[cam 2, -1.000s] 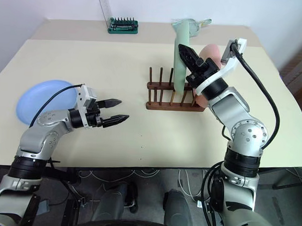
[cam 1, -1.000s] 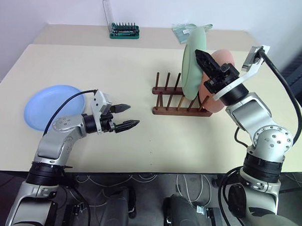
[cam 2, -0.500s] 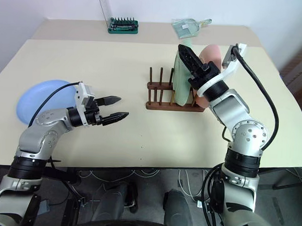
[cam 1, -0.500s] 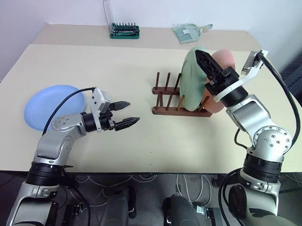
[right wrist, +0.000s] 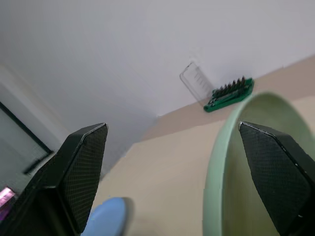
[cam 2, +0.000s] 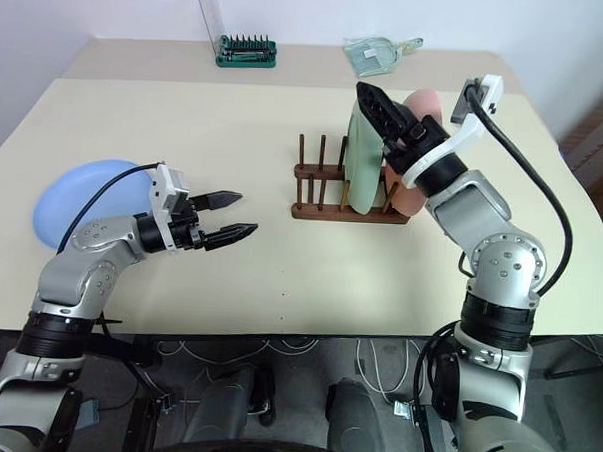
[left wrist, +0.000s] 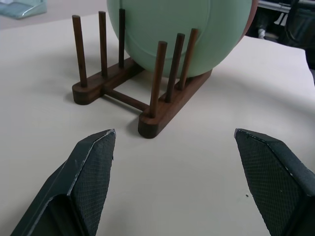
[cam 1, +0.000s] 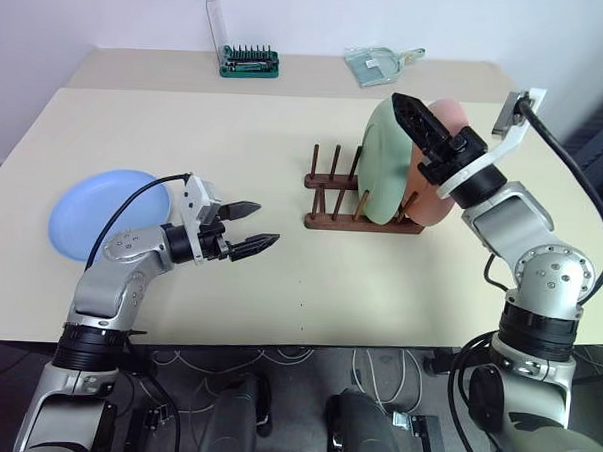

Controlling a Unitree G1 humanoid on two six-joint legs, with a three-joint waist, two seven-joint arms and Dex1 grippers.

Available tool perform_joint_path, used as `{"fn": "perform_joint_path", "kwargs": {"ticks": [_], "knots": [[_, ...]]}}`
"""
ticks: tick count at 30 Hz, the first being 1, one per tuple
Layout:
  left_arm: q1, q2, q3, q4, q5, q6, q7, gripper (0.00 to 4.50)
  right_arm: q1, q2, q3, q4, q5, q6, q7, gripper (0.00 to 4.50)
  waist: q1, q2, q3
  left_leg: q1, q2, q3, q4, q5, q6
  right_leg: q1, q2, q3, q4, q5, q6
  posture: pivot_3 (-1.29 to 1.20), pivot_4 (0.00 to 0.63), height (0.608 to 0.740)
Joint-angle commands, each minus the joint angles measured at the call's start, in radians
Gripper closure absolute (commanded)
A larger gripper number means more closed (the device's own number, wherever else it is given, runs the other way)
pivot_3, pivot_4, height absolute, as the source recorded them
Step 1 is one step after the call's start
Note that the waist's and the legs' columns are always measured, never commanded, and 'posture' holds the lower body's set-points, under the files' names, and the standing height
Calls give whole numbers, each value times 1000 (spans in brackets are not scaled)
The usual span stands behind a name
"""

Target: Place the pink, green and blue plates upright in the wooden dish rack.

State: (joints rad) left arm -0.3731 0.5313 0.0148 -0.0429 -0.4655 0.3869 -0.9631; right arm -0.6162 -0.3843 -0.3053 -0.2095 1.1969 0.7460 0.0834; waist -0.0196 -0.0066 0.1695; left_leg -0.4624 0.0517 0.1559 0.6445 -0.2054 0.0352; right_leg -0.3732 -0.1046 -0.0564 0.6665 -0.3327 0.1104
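The robot's left gripper should grab the blue plate (cam 1: 104, 209) by its near rim (cam 1: 68, 249) and pass it to the right gripper, because the plate is lying flat, far from the right gripper.
The green plate (cam 1: 382, 164) stands upright between the pegs of the wooden dish rack (cam 1: 332, 223), and the pink plate (cam 1: 453, 115) stands just behind it at the rack's right end. My right gripper (cam 1: 418, 119) is open, its jaws spread wide over the green plate's top rim (right wrist: 216, 167) and gripping nothing. The blue plate (cam 1: 100, 213) lies flat on the table at the far left. My left gripper (cam 1: 264, 225) hovers open and empty to the right of the blue plate, pointing at the rack (left wrist: 162, 113).
A green screwdriver-bit case (cam 1: 249, 61) with a raised clear lid and a pale clear dustpan (cam 1: 379, 61) sit on the back table. The rack's left peg slots (cam 1: 329, 172) hold nothing. Bare tabletop (cam 1: 308, 296) stretches between the left gripper and the rack.
My right gripper has opened and let go of the green plate, which sank from a raised position into the rack. The left arm has stayed still.
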Motion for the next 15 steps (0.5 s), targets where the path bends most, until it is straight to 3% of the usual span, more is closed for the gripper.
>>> {"fn": "perform_joint_path", "kwargs": {"ticks": [1,6,8,11,15], "knots": [[-21,-2,6,-18,-4,-15,-4,493,-35,-32,-8,-42,-42,-31,38,181,0,0,0,0,0,0,0,0,0,0,0,0,0,0,0,0,150,732],[-33,-11,38,6,0,-32,33,493,-97,-111,25,-93,-139,-56,122,181,0,1,1,0,0,0,0,0,0,0,0,0,0,0,0,0,150,732],[-86,-32,89,86,73,-92,186,8,-129,-203,130,-154,-273,-78,223,140,1,3,2,0,0,0,0,0,0,-1,0,0,0,0,0,0,150,732],[-164,-37,186,178,108,-68,394,8,-152,-293,299,-195,-481,-138,328,140,-3,1,2,0,0,0,0,0,0,-1,0,0,0,0,0,0,150,732],[-234,-7,305,239,141,-14,613,8,-169,-306,438,-168,-664,-215,411,140,-8,-1,1,0,0,0,0,0,0,-1,0,0,0,0,0,0,150,732]]}}
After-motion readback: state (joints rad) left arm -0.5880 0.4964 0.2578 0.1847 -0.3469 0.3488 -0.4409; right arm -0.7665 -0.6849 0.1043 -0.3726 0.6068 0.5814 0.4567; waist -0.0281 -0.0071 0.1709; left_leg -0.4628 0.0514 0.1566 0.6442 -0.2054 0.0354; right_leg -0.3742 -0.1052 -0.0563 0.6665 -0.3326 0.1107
